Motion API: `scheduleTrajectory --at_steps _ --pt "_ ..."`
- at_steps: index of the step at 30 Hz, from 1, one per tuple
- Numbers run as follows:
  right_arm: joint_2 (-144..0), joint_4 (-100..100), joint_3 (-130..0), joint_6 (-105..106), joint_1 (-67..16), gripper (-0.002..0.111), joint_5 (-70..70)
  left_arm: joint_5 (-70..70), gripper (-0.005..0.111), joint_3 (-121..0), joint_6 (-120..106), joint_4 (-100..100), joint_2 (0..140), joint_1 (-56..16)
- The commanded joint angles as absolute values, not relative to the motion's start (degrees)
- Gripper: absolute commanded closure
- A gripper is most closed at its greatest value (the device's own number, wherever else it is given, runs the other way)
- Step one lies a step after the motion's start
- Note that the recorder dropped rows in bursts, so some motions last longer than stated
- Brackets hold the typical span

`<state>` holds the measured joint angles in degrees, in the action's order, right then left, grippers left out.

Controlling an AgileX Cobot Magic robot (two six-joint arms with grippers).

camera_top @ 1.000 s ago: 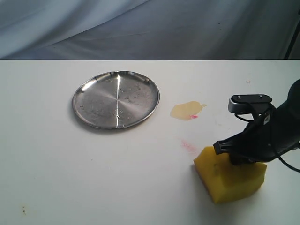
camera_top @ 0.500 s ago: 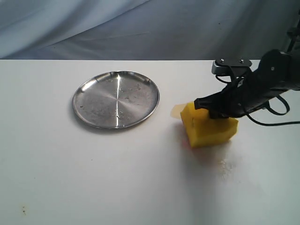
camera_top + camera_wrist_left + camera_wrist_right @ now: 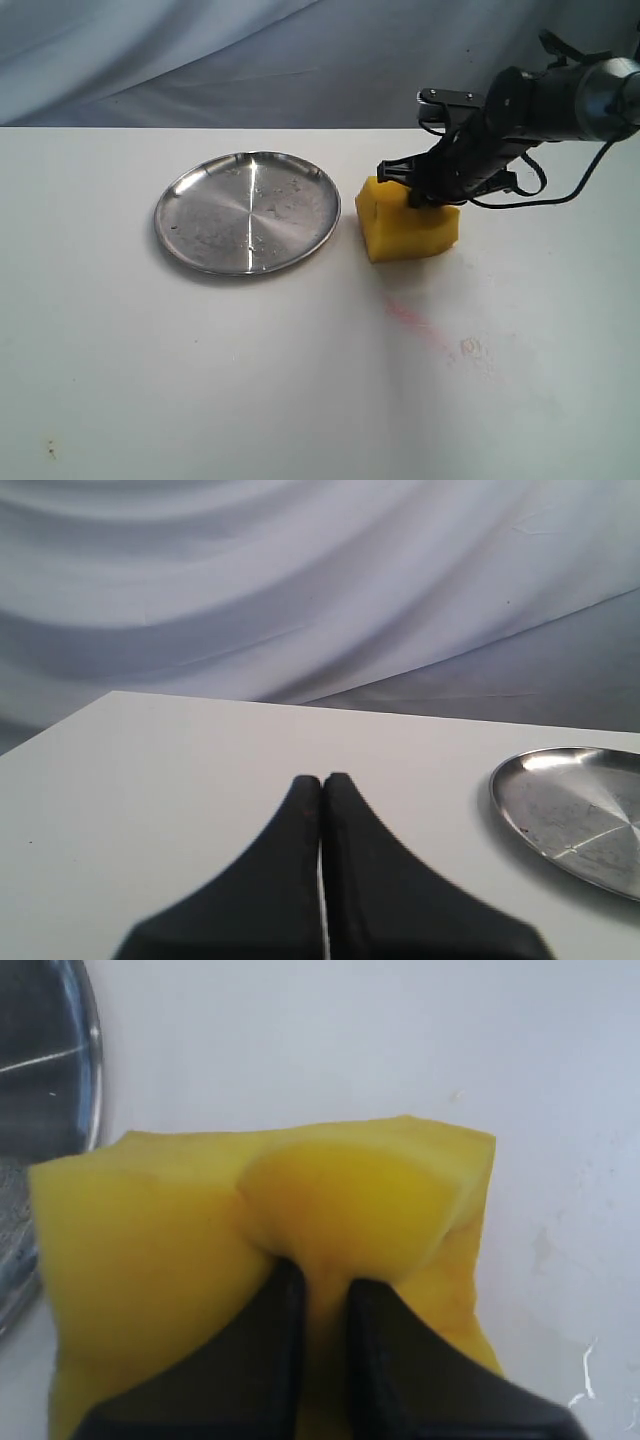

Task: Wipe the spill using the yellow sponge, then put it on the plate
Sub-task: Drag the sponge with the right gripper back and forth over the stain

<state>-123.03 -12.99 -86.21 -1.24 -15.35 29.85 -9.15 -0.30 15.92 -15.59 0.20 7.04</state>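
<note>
I can see a pink streak (image 3: 416, 322) still in front of the yellow sponge, so next my right gripper wipes back over that streak (image 3: 430, 333) before it puts the sponge on the plate.
The yellow sponge (image 3: 402, 226) rests on the white table just right of the plate (image 3: 247, 211), and my right gripper (image 3: 430, 192) is shut on its top. Up close, the two black fingers (image 3: 258, 1360) pinch a fold of the yellow sponge (image 3: 180, 1230), with the plate's rim (image 3: 88, 1070) at the frame's edge. The spill does not show; the sponge covers the spot where it lay. My left gripper (image 3: 322, 780) is shut and empty above bare table, with the plate (image 3: 580, 815) off to one side.
A faint pink streak (image 3: 412, 318) and a small damp mark (image 3: 470, 347) lie on the table (image 3: 200, 380) in front of the sponge. A grey cloth backdrop (image 3: 250, 60) hangs behind the table's far edge.
My right gripper has carried the sponge from the near right of the table toward the back and left, across the tan spill, which is now covered, ending beside the plate.
</note>
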Motion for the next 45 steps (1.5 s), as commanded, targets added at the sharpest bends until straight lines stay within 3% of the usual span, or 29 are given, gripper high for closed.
scheduleTrajectory --at_steps 1,6,12,16,26,35,45 --pt "-124.7 -12.6 -87.4 -1.3 -16.3 0.108 33.9 -8.9 0.107 0.0 16.1 -15.6 0.0 6.7" --pt "-124.9 -12.0 -87.4 -1.3 -16.3 0.105 36.9 -8.9 0.107 0.0 15.9 -15.6 0.0 6.7" --pt "-124.9 -11.0 -87.4 0.0 -16.3 0.069 37.4 -8.9 0.107 0.0 15.9 -15.6 0.0 6.7" --pt "-124.9 -10.7 -87.4 0.0 -16.3 0.059 37.7 -8.9 0.107 0.0 16.1 -15.6 0.0 6.7" --pt "-124.6 -6.6 -87.3 1.2 -17.2 0.058 43.4 -8.9 0.107 0.0 16.0 -15.6 0.0 6.7" --pt "-116.9 -4.4 -79.8 1.2 -17.2 0.059 44.2 -8.9 0.107 0.0 16.1 -15.6 0.0 6.7" --pt "-116.4 -2.6 -75.3 -4.1 -13.7 0.060 35.0 -8.9 0.107 0.0 16.1 -15.6 0.0 6.7"
